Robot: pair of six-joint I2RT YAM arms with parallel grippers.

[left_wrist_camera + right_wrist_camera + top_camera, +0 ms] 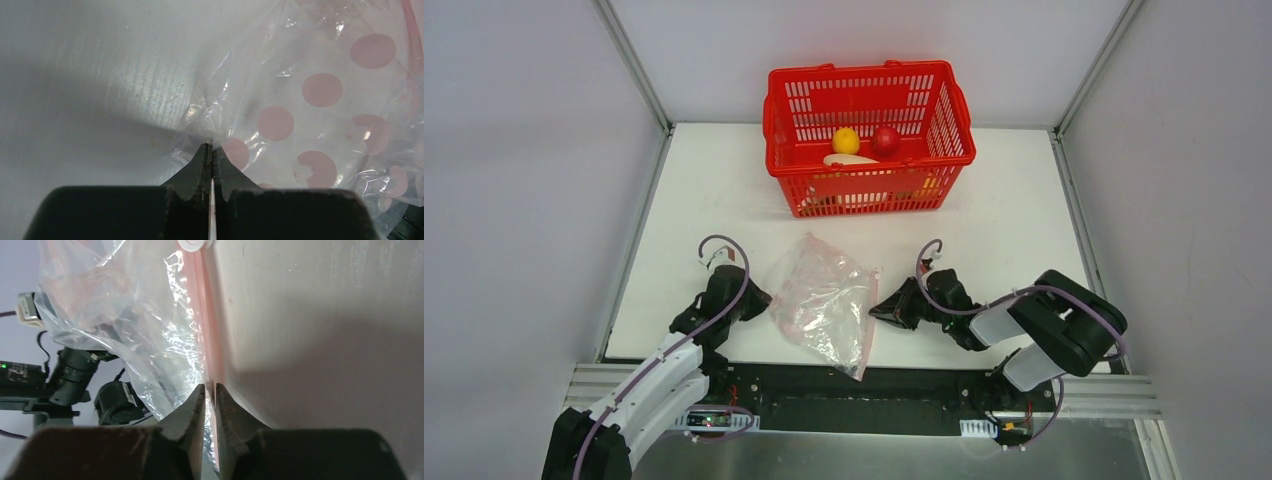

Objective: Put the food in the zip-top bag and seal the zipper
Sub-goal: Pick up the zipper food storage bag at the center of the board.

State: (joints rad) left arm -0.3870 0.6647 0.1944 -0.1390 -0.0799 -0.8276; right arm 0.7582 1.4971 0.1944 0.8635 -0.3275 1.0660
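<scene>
The robot's left gripper is pinching the opposite edge [776, 297] while the bag's opening lies flat, so the right gripper should raise the zipper [864, 338] and the left gripper should come to it.
The clear zip-top bag [824, 300] with pink dots lies on the white table between my two grippers. Its pinkish-red zipper [870, 320] runs along the right edge. My left gripper [762, 300] is shut on the bag's left edge; the left wrist view shows the plastic [300, 100] pinched at the tips [210, 146]. My right gripper [880, 308] is shut on the zipper strip [200, 315], with the strip between its tips [210, 386]. The food sits in the red basket: a yellow ball [846, 140], a red ball [885, 140] and a white radish [852, 160].
The red mesh basket [869, 85] stands at the back middle of the table. White walls with metal rails enclose the table left, right and behind. The left arm's base shows beyond the bag in the right wrist view [75, 370].
</scene>
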